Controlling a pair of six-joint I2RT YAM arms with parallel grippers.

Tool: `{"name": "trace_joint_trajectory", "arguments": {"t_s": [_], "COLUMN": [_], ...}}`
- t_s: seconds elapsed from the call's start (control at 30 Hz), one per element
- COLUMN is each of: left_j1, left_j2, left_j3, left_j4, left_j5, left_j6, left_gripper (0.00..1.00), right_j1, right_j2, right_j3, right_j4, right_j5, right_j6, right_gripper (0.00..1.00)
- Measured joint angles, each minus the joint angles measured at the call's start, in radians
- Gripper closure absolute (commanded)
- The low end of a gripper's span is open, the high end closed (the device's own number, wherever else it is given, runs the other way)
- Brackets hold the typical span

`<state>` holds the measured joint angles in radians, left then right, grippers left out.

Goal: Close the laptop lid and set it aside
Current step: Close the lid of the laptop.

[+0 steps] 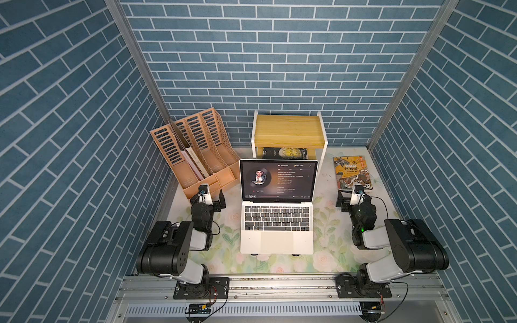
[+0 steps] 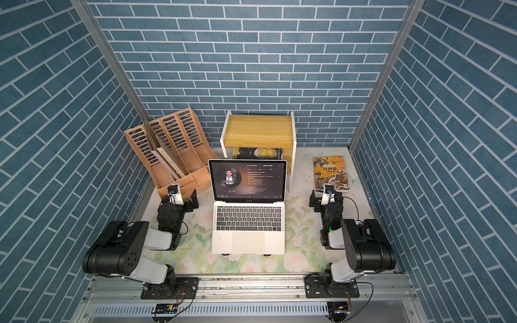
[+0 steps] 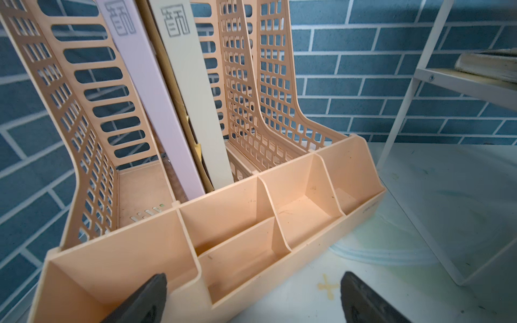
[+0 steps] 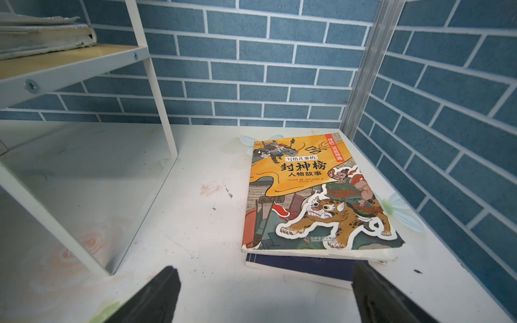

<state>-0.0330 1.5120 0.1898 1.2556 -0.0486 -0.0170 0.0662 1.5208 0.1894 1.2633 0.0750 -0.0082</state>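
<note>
The file organizer [image 1: 213,184] has my left gripper pointing at it. That gripper should pull back and turn to the laptop base's edge [image 1: 242,221] before my right gripper closes the laptop's lid.
The laptop [image 1: 277,237] [image 2: 248,237] sits open in the middle of the table, its keyboard facing the arms. The laptop lid [image 1: 278,180] [image 2: 247,180] stands upright with the screen lit, showing a music player. My left gripper [image 1: 208,200] [image 2: 180,200] [image 3: 253,279] is open to the left of the lid, apart from it and facing the file organizer. To the right of the lid, also apart from it, is my right gripper [image 1: 354,198] [image 2: 326,200] [image 4: 265,268], open and empty. Neither wrist view shows the laptop.
A peach file organizer [image 1: 193,156] [image 3: 279,212] with folders stands back left. A wooden shelf [image 1: 288,131] on a white frame is behind the lid, a dark book [image 1: 285,153] under it. An orange picture book [image 1: 351,172] [image 4: 313,195] lies back right on a blue book [image 4: 293,265].
</note>
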Motion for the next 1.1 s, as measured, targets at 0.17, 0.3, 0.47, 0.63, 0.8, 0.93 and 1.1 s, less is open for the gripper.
{"name": "trace_joint_trajectory", "arguments": {"t_s": [0.17,0.3,0.47,0.63,0.8,0.93,1.1], "left_j1": [0.000,0.000,0.000,0.003,0.005,0.006,0.007], "left_j2": [-0.011,-0.177,-0.496,-0.681,-0.788,-0.840,-0.856], "left_j3": [-0.005,-0.067,-0.020,0.059,0.064,0.069,0.162], "left_j4": [0.026,-0.001,-0.243,-0.549,-0.748,-0.861,-1.077], "left_j5": [0.004,0.002,-0.048,-0.089,-0.037,0.042,0.187], "left_j6": [0.010,0.003,-0.126,-0.350,-0.502,-0.570,-0.570], "left_gripper": [0.00,0.00,0.00,0.00,0.00,0.00,0.01], "right_j1": [0.003,0.014,0.018,0.017,0.017,0.016,0.016], "right_j2": [-0.004,-0.106,-0.351,-0.551,-0.748,-0.914,-1.010], "right_j3": [0.000,-0.011,0.022,0.130,0.216,0.270,0.447], "right_j4": [0.012,-0.045,-0.290,-0.705,-1.042,-1.250,-1.414], "right_j5": [0.016,0.061,0.141,0.234,0.248,0.211,0.020], "right_j6": [-0.001,0.001,0.061,0.201,0.361,0.455,0.469], "right_gripper": [0.00,0.00,0.00,0.00,0.00,0.00,0.01]}}
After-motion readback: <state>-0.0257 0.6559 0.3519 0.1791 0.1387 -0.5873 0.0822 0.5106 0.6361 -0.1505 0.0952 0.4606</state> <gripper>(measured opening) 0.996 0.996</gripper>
